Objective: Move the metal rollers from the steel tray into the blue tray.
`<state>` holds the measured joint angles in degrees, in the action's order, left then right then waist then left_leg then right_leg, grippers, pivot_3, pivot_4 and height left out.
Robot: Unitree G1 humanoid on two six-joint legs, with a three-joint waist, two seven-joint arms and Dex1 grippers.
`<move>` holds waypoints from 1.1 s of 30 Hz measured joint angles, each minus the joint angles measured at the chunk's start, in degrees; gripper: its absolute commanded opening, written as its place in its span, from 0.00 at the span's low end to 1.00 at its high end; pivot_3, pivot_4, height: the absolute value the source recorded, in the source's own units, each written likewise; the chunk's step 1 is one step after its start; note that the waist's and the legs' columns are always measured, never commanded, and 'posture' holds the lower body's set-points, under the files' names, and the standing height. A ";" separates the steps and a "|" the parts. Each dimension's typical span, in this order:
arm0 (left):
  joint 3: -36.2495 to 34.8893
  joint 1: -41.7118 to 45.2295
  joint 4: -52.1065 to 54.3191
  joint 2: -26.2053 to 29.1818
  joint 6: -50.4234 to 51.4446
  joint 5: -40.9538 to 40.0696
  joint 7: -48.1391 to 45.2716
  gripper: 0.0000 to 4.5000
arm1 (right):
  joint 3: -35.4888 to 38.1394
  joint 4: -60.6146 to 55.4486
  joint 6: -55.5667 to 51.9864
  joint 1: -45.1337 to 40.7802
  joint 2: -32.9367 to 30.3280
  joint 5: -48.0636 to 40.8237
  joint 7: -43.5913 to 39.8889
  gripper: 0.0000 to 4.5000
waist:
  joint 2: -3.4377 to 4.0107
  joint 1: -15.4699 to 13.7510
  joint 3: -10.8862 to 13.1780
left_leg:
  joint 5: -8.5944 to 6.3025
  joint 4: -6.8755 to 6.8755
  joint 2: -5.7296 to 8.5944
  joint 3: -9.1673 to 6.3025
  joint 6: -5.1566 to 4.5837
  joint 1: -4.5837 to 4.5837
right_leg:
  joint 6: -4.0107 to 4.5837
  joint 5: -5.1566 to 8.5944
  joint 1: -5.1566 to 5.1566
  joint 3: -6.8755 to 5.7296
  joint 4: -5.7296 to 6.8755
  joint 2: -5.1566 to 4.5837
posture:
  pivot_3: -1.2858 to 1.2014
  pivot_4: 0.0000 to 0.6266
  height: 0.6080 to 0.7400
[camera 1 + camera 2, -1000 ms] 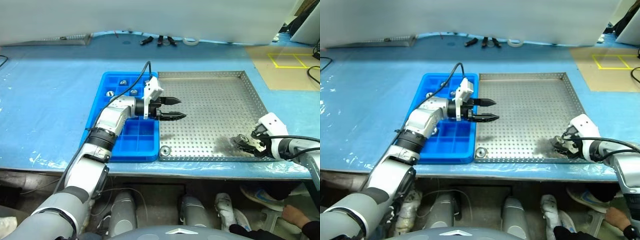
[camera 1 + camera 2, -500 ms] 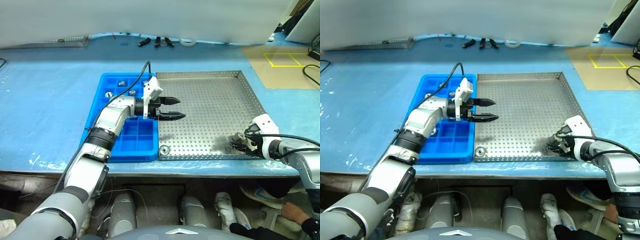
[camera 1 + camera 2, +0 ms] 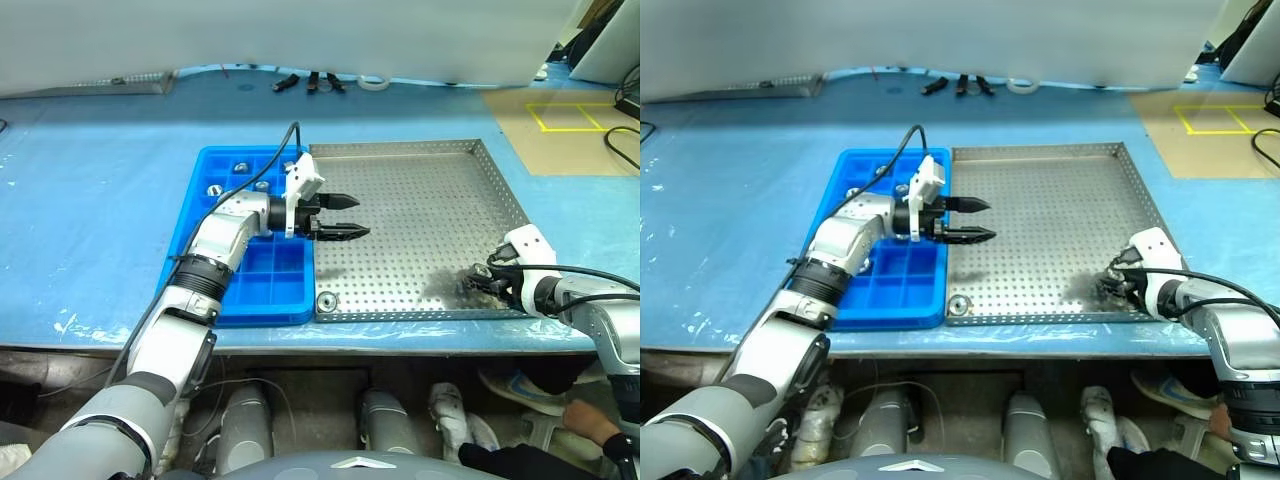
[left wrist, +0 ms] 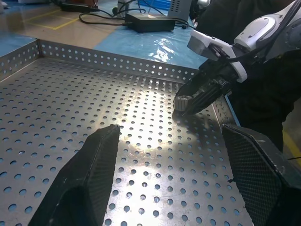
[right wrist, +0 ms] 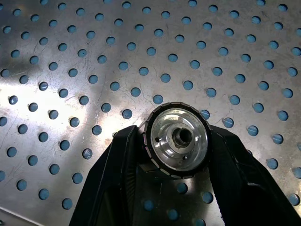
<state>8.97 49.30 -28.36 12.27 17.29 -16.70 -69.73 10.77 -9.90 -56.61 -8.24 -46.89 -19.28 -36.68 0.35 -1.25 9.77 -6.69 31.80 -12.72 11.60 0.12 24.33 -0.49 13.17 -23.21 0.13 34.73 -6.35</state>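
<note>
My right gripper is holding the metal roller [image 5: 178, 139] upright by its sides, so I should keep moving it along until it is inside an empty blue tray compartment [image 3: 290, 258].
The steel tray [image 3: 420, 190] lies on the blue table with the blue tray [image 3: 262, 282] against its left side. My right gripper [image 3: 478, 281] is low at the steel tray's near right corner, shut on a metal roller [image 5: 178, 141] that rests on the perforated floor, one finger [image 5: 117, 174] on each side. Another roller [image 3: 326, 301] lies at the steel tray's near left corner. Several rollers [image 3: 213, 187] sit in the blue tray's far compartments. My left gripper [image 3: 360, 216] hovers open and level over the steel tray's left part, holding nothing.
Black tools [image 3: 310, 82] and a white tape ring [image 3: 372, 80] lie at the table's far edge. A flat metal sheet [image 3: 100, 82] lies at the far left. A brown patch with yellow tape [image 3: 565, 120] is at the right. A person's hand [image 3: 585, 418] shows below the table's near right edge.
My right gripper's fingers have closed from wide open onto the roller at the steel tray's near right corner. The left arm has stayed still.
</note>
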 measured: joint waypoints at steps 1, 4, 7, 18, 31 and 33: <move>-0.05 0.00 0.02 0.26 0.23 -0.09 0.01 0.81 | 0.03 -0.62 -0.62 -0.12 0.34 -0.34 0.33 0.40 | 0.00 0.02 0.00 | 0.00 -0.02 0.00 0.01 0.00 0.00 | 0.00 0.00 -0.02 0.00 0.00 0.00 | 0.39 0.24 1.00; -1.16 -0.01 0.31 1.58 1.18 -0.83 0.01 0.81 | -0.04 -4.96 -3.32 -2.65 2.91 -2.88 0.97 0.40 | 0.01 0.44 0.01 | 0.04 -0.17 0.00 0.08 0.06 0.01 | -0.01 0.00 -0.21 0.10 0.03 0.03 | 0.39 0.24 1.00; -2.28 -0.03 2.60 3.00 2.91 -1.91 0.32 0.81 | -0.80 -9.22 -6.37 -9.46 5.41 -4.85 2.62 0.40 | 0.02 0.52 0.01 | 0.18 -0.47 -0.01 0.09 0.27 -0.05 | -0.01 -0.01 -0.35 0.12 0.09 0.07 | 0.42 0.24 1.00; -10.04 -9.24 17.87 14.11 12.83 -5.07 8.49 0.81 | -16.07 -0.63 -3.61 -29.08 12.90 -3.81 0.71 0.40 | 0.02 -2.16 0.01 | 0.44 -0.86 -0.17 0.02 0.73 0.34 | -0.02 0.00 -0.87 -0.09 0.21 0.15 | 0.55 0.24 1.00; -21.21 -35.41 45.20 21.64 24.30 -14.43 19.25 0.81 | -28.25 9.49 4.98 -34.96 18.12 -1.55 -12.23 0.40 | -0.03 -9.12 0.04 | 0.62 -0.78 -0.15 -0.56 1.04 0.86 | -0.04 0.01 -1.00 -0.70 0.33 0.12 | 0.65 0.24 1.00; -22.44 -37.36 47.49 21.61 25.01 -15.51 21.32 0.81 | -29.58 9.73 5.59 -35.00 18.25 -1.12 -13.47 0.40 | -0.04 -9.47 0.04 | 0.65 -0.77 -0.15 -0.71 1.08 0.82 | -0.05 0.01 -0.98 -0.70 0.45 0.11 | 0.65 0.24 1.00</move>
<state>-13.47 11.94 19.13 33.89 42.30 -32.21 -48.41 -18.82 -0.17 -51.02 -43.24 -28.63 -20.40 -50.15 0.31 -10.72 9.81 -6.04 31.03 -12.87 10.89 1.20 25.16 -0.54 13.18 -24.19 -0.57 35.18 -6.24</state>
